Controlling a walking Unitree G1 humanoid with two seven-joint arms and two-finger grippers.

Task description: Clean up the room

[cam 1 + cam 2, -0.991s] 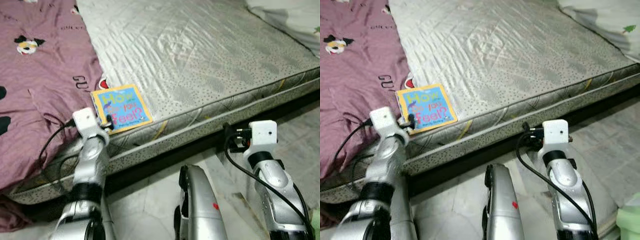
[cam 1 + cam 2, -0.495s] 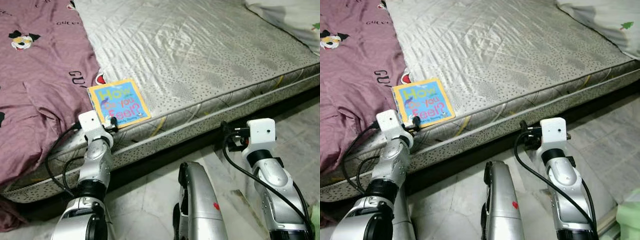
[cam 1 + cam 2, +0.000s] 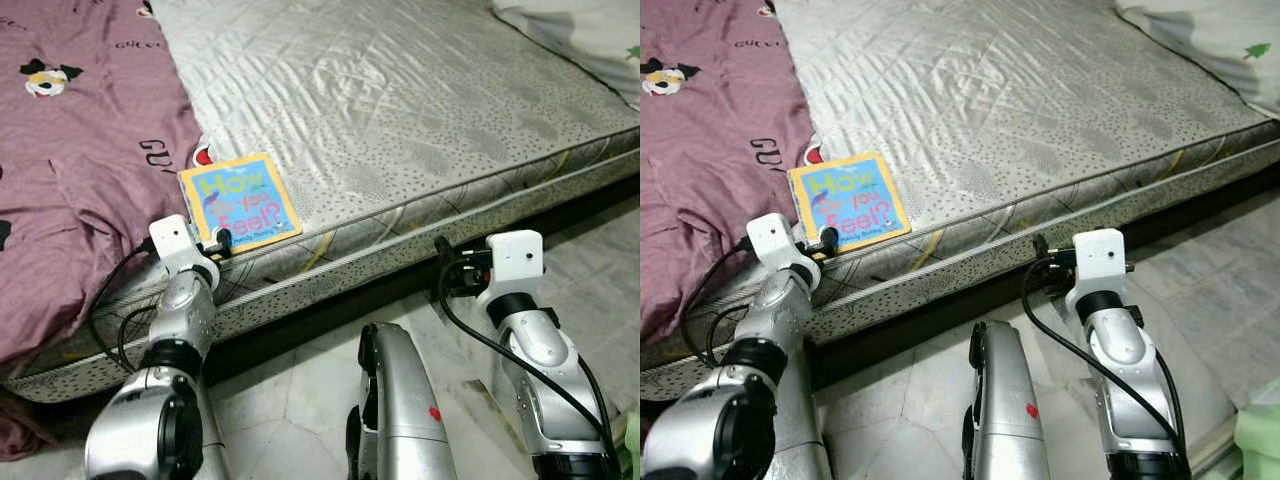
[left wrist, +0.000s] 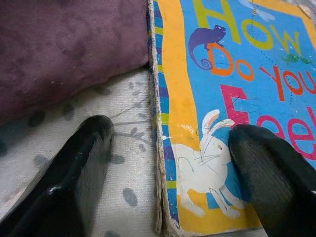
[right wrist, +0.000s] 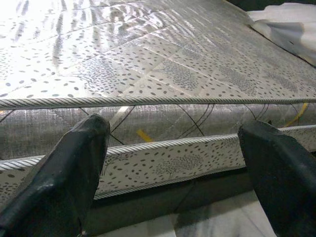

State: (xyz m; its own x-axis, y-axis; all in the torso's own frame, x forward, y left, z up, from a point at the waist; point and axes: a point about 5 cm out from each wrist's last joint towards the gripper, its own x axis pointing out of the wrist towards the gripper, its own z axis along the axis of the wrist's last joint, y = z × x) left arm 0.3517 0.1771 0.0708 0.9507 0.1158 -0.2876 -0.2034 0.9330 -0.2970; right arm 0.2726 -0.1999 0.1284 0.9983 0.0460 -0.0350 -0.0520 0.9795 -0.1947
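The straight, thick spine (image 4: 162,111) is between the left gripper's fingers, so I expect the book (image 3: 242,203) to stay closed and stand stiff and upright when the robot lifts it.
A children's book (image 3: 240,203) with a blue and orange cover reading "How Do You Feel?" lies flat on the grey quilted mattress (image 3: 400,110), close to its front edge. My left gripper (image 3: 220,243) sits at the book's near corner and is open. In the left wrist view one finger (image 4: 74,182) rests on the mattress beside the book (image 4: 222,98) and the other finger (image 4: 269,173) lies over the cover. My right gripper (image 5: 173,163) is open and empty, low in front of the mattress side (image 5: 163,123).
A purple printed blanket (image 3: 80,150) covers the mattress's left part and touches the book's far left edge. A white pillow (image 3: 590,30) lies at the far right corner. The floor (image 3: 300,400) is pale tile, with a green object (image 3: 1260,430) at the lower right.
The left gripper has moved down at the book's near corner. The right gripper has edged slightly closer to the mattress side. The camera has shifted a little.
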